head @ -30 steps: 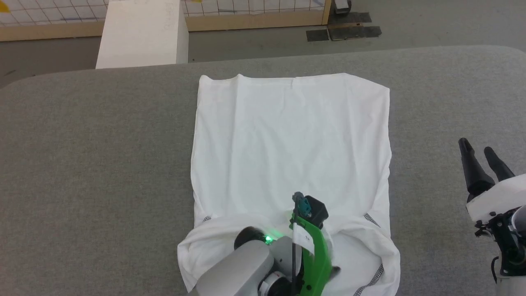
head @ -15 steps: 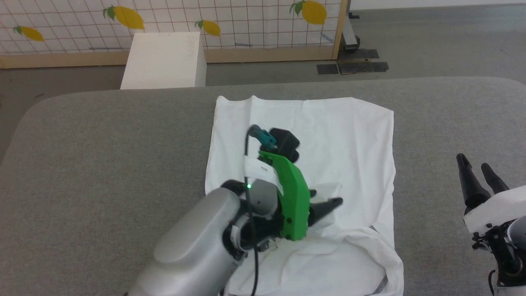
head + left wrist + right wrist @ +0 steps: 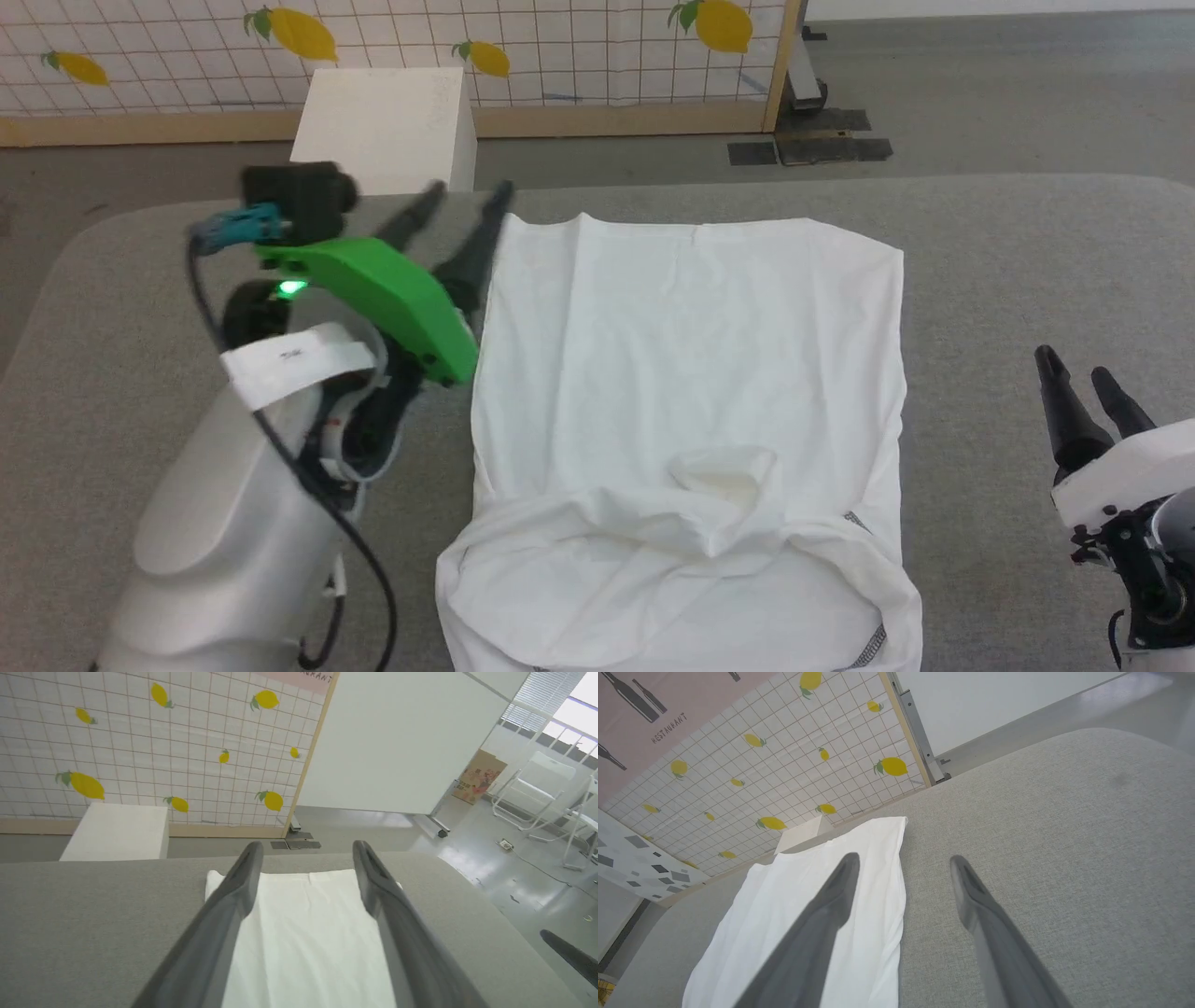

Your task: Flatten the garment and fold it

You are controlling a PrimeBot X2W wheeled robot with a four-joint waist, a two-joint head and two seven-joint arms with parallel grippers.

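The garment's far part (image 3: 700,336) is lying flat and smooth, so I expect the garment to fold over along a straight crease as I draw its far corner (image 3: 512,226) closer.
The garment (image 3: 691,373), a plain white shirt, lies lengthwise on the grey table (image 3: 140,308). Its far part is flat. Its near end is bunched, with a small raised fold (image 3: 724,481) and grey zigzag stitching at the near right hem. My left gripper (image 3: 459,207) hangs open in the air beside the shirt's far left corner, holding nothing. In the left wrist view its fingers (image 3: 307,847) frame the garment (image 3: 308,933) from above. My right gripper (image 3: 1074,378) stands open over bare table right of the shirt. In the right wrist view the right gripper (image 3: 903,857) is empty, and the garment (image 3: 808,914) lies to its left.
A white rectangular box (image 3: 383,126) stands on the floor beyond the table's far left edge, in front of a lemon-patterned grid screen (image 3: 560,37). Dark floor plates (image 3: 808,149) lie at the screen's foot. Bare table stretches left and right of the shirt.
My left gripper has opened, let go of the shirt's near part and swung up and left, off the cloth. The released cloth rests bunched at the near end. The right arm kept still.
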